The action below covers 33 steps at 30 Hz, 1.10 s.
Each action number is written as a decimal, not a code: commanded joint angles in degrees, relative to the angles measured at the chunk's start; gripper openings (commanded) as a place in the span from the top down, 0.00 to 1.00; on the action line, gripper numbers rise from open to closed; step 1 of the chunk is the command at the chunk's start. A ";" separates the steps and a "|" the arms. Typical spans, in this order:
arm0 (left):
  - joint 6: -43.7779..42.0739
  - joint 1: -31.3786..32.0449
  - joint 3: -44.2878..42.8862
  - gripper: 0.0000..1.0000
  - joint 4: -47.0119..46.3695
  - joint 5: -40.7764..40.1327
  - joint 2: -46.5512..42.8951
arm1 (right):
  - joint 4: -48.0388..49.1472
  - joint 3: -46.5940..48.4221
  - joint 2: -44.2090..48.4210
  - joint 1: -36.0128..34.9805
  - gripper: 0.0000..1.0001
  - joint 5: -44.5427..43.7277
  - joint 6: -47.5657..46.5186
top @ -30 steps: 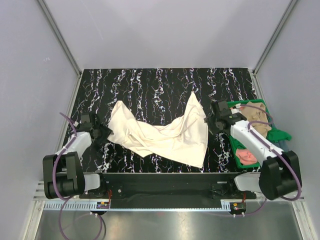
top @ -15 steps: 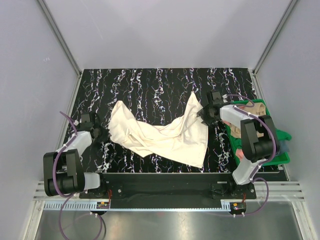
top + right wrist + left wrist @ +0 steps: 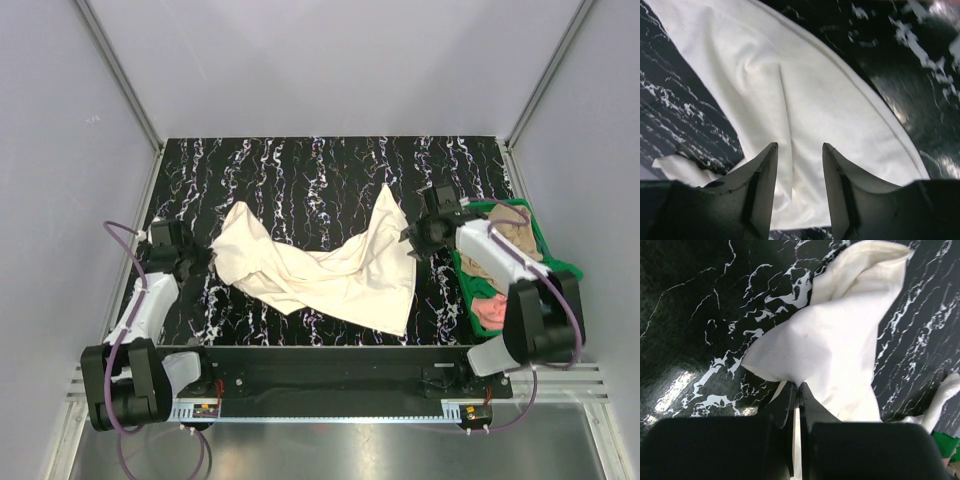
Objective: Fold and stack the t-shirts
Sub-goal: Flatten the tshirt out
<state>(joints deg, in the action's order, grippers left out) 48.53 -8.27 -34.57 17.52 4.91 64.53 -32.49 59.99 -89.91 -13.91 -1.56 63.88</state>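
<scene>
The cream t-shirt is bunched across its middle (image 3: 328,264) with its near corner (image 3: 402,329) loose, so I should pinch that corner with my right gripper before pulling the t-shirt straight.
A large cream t-shirt (image 3: 330,270) lies crumpled across the middle of the black marbled table (image 3: 300,165). My left gripper (image 3: 200,258) is at its left edge, shut on a pinch of the cream cloth (image 3: 840,340); in the left wrist view the left gripper (image 3: 799,385) has its jaws pressed together with fabric between the tips. My right gripper (image 3: 410,240) hovers open over the shirt's right side, with the cream fabric (image 3: 805,90) spread below the right gripper (image 3: 799,146) and nothing between its fingers. A tan t-shirt (image 3: 515,235) and a salmon-pink t-shirt (image 3: 490,312) sit in the bin.
A green plastic bin (image 3: 555,268) stands at the table's right edge, just behind my right arm. Grey walls and metal posts enclose the table on three sides. Bare marbled surface shows beyond the cream shirt.
My left gripper has closed on the cream shirt's left edge and its arm has swung outward. The right gripper has shifted slightly at the shirt's right side.
</scene>
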 commanded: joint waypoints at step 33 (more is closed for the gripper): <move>-1.25 0.54 -2.08 1.00 2.08 2.04 -6.79 | -13.30 -30.19 22.33 -31.35 0.50 -6.43 44.58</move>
<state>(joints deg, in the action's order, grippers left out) 48.29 -7.92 -34.81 20.23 6.07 58.92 -47.29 29.26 -65.71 -44.69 -2.35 106.37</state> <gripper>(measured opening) 0.023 0.506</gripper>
